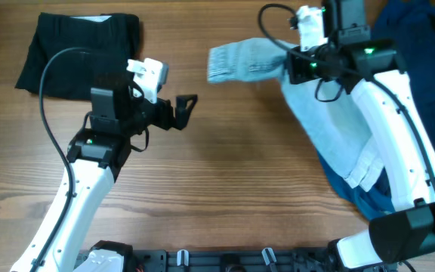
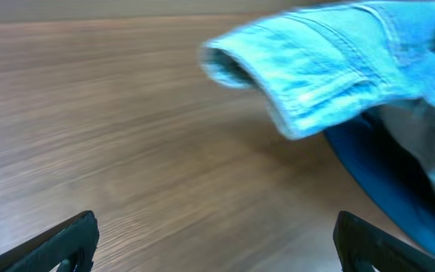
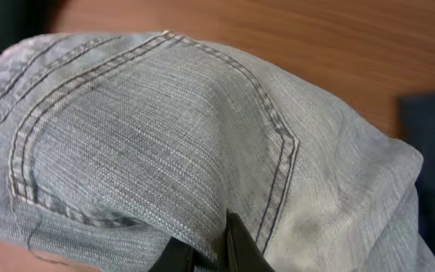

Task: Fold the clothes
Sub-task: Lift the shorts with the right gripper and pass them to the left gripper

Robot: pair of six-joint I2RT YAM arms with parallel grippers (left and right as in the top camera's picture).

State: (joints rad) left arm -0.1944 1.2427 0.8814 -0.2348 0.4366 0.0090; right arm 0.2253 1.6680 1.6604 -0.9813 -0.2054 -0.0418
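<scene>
The shorts hang bunched from the robot's right gripper above the dark blue pile, so next the left gripper should grab the waist end while the right gripper keeps its hold.
A pair of light grey-blue denim shorts hangs from my right gripper at the back right, its waist end sticking out to the left above the table. My right gripper is shut on the denim near a back pocket. The shorts show at the top right of the left wrist view. My left gripper is open and empty over bare wood left of centre, its fingers wide apart. A folded black garment lies at the back left.
A pile of dark blue clothes lies along the right edge, under and behind the shorts. The wooden table is bare in the middle and front. Black cables loop off both arms.
</scene>
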